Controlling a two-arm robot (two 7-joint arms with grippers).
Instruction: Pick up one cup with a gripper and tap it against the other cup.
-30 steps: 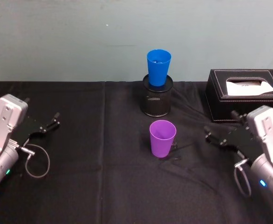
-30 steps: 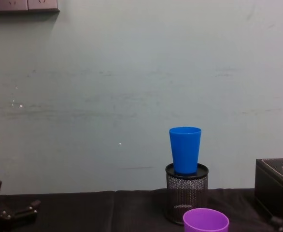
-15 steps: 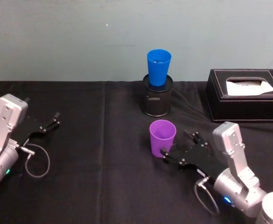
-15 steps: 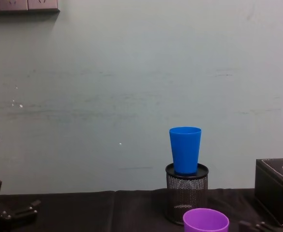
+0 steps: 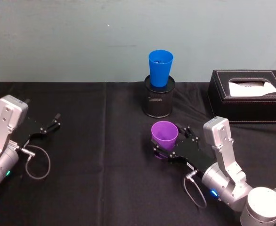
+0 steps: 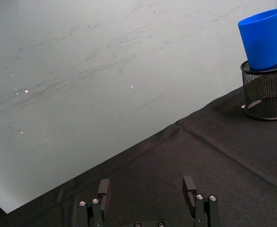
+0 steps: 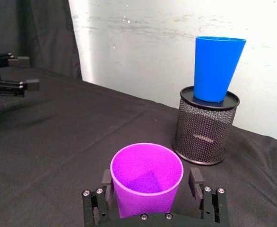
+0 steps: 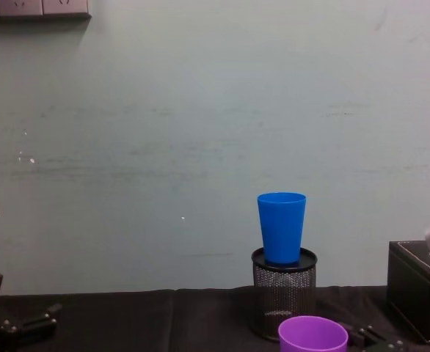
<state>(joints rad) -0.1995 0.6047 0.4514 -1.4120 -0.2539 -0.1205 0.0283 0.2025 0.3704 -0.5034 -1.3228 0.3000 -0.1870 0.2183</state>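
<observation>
The blue cup (image 8: pixel 282 228) is standing flat inside the pen holder's rim (image 8: pixel 310 258), so it will stay upright and move back together with the holder when I tap it.
The purple cup (image 5: pixel 164 136) (image 7: pixel 147 182) (image 8: pixel 312 334) stands upright on the black cloth, mid-table. My right gripper (image 5: pixel 170 141) (image 7: pixel 150 182) is open, with one finger on each side of the cup low on its wall; a small gap shows at one finger (image 7: pixel 195 180). The blue cup (image 5: pixel 160 67) (image 7: pixel 219 68) (image 8: pixel 281 227) (image 6: pixel 262 38) stands upright on a black mesh pen holder (image 5: pixel 159 101) (image 7: pixel 204 135) just behind the purple one. My left gripper (image 5: pixel 51 123) (image 6: pixel 145 187) rests open and empty at the far left.
A black tissue box (image 5: pixel 248 94) (image 8: pixel 420 290) sits at the back right, beyond the right arm. A cable loop (image 5: pixel 36 165) hangs by the left wrist. The wall stands close behind the pen holder. Bare black cloth lies between the left arm and the cups.
My right arm swung in from the right edge toward the middle, and its open fingers now straddle the purple cup. The cups and the left arm stayed put.
</observation>
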